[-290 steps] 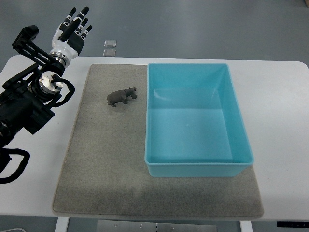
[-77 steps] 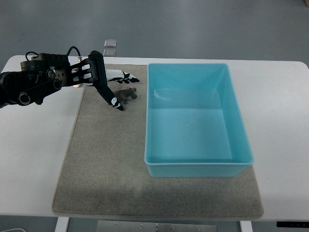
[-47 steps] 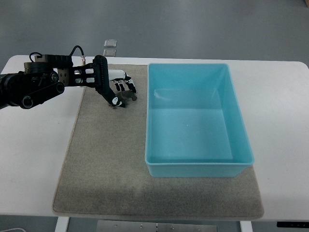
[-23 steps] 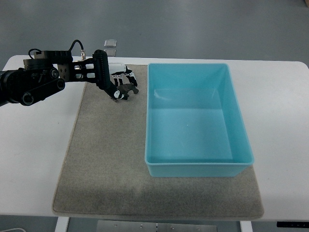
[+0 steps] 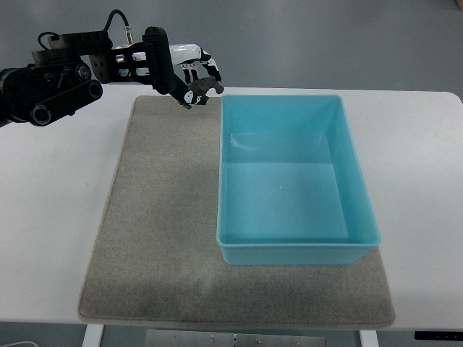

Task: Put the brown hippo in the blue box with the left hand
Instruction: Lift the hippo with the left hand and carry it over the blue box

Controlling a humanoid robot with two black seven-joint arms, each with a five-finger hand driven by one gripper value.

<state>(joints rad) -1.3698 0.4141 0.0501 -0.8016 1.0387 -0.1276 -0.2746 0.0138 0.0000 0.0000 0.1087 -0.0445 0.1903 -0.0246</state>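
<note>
The brown hippo (image 5: 205, 85) hangs high in the robot's fingers next to the open blue box, so the left gripper goes on moving until the hippo is above the box's bottom (image 5: 278, 150).
My left hand (image 5: 194, 74) reaches in from the upper left, raised above the table's far edge. Its black and white fingers are curled around the brown hippo (image 5: 202, 90), of which only a small dark part shows under the fingertips. The hand hangs just left of the far left corner of the blue box (image 5: 289, 108), which sits open and bare inside on the right half of the grey mat (image 5: 152, 231). The right arm is out of the picture.
The mat lies on a white table (image 5: 51, 217). Two small pale square tiles that showed on the floor beyond the table's far edge are hidden behind the hand.
The left hand closed on the hippo on the mat, lifted it, and carried it up and to the right toward the box's far left corner.
</note>
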